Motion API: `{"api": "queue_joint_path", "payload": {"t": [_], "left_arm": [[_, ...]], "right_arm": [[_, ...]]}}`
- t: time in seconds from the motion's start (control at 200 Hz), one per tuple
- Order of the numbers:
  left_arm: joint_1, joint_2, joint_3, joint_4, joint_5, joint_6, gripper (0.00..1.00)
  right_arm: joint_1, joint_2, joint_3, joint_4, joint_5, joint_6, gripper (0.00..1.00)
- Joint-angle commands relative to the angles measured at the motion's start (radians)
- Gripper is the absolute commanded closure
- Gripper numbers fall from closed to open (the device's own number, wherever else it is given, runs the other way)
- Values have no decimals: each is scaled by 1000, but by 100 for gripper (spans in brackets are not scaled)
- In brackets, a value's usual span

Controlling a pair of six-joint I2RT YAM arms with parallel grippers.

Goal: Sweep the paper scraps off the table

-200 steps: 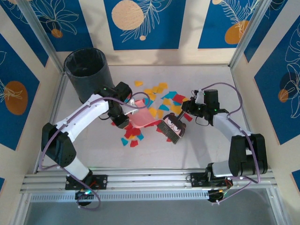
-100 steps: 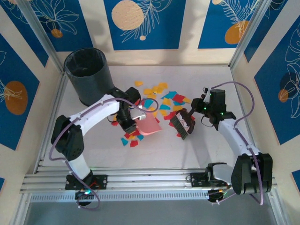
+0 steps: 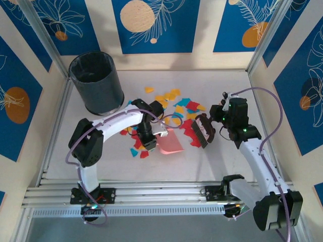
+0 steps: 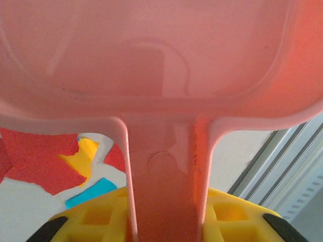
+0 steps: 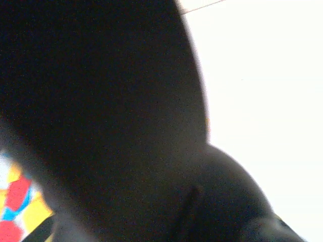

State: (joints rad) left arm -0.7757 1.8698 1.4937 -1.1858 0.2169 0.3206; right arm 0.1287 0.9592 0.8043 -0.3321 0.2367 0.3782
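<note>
Next, I sweep the red scraps (image 3: pixel 190 133) inward with my right gripper while my left gripper slides the dustpan closer, because the scraps lie outside the pink dustpan's opening (image 3: pixel 177 143), beside the brush.
Red, yellow and teal paper scraps (image 3: pixel 174 103) lie scattered over the middle of the pale table (image 3: pixel 232 166). My left gripper (image 3: pixel 153 136) is shut on the handle of the pink dustpan (image 3: pixel 170 141), whose pan lies flat just below the scraps. In the left wrist view the pink dustpan (image 4: pixel 151 65) spreads across the top and its handle runs down between my yellow fingers (image 4: pixel 96 217). My right gripper (image 3: pixel 214 126) is shut on the small dark brush (image 3: pixel 203 130), held at the right edge of the scraps. The dark brush (image 5: pixel 101 111) blocks most of the right wrist view.
A black bin (image 3: pixel 96 83) stands at the back left of the table. Aluminium rails (image 3: pixel 151 194) run along the near edge, with patterned walls on the other three sides. A few scraps (image 3: pixel 139 146) lie left of the dustpan, under my left arm.
My left gripper has carried the dustpan rightward and nearer, turning it. My right gripper has drawn the brush to the right and up, away from the dustpan.
</note>
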Motion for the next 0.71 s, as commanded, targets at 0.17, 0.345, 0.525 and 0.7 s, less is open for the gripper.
{"api": "queue_joint_path", "payload": {"t": [0.17,0.345,0.525,0.7], "left_arm": [[-21,46,35,-14,11,11,100],[-27,83,58,-13,-8,5,100],[-38,130,87,-11,-22,3,100],[-48,178,124,-23,-28,2,100]], "right_arm": [[70,-80,-41,14,315,-97,100],[93,-83,-90,30,341,-103,100],[120,-80,-135,59,322,-76,100],[132,-71,-160,67,303,-47,100]]}}
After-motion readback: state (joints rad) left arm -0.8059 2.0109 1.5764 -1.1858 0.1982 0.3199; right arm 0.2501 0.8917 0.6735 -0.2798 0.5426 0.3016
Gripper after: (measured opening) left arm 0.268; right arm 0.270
